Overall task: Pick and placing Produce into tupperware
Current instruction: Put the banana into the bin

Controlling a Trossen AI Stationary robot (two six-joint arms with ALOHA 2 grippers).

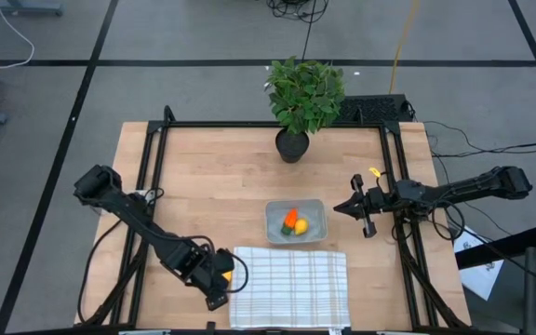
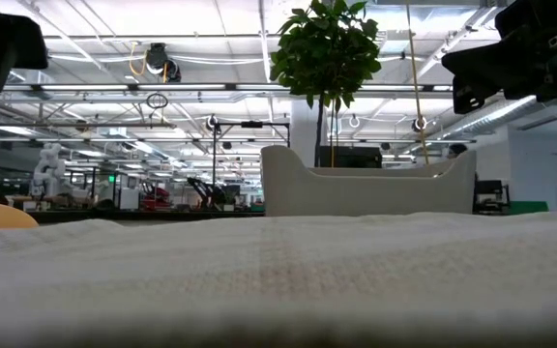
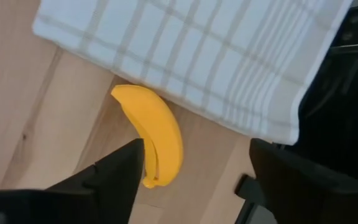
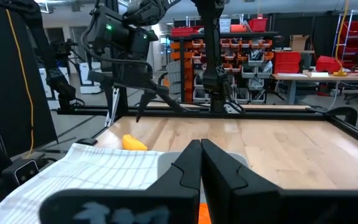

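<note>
The yellow banana's lower half [image 3: 165,152] lies lengthwise between the left gripper's fingers, clear of the checked cloth [image 3: 232,118], so the left gripper keeps going down until its fingers are on either side of that half, then close.
The yellow banana [image 3: 156,134] lies on the wood by the checked cloth's left edge [image 1: 226,275]. My left gripper [image 3: 197,180] is open and hovers over it. One finger [image 3: 120,177] stands beside the banana's lower end and the other [image 3: 291,180] well off toward the cloth; no touch shows. The tupperware [image 1: 316,210] sits at mid-table and holds the orange carrot [image 1: 290,219] and the round yellow fruit [image 1: 301,226]. My right gripper [image 1: 338,208] is shut and hangs level just right of the tupperware, pointing at it. In the right wrist view its fingers [image 4: 191,165] lie together.
A white checked cloth [image 1: 291,288] covers the near edge in front of the tupperware. A leafy plant in a black pot [image 1: 296,102] stands at the far edge. Black frame rails [image 1: 152,186] run along both table sides. Bare wood lies between the left arm and the tupperware.
</note>
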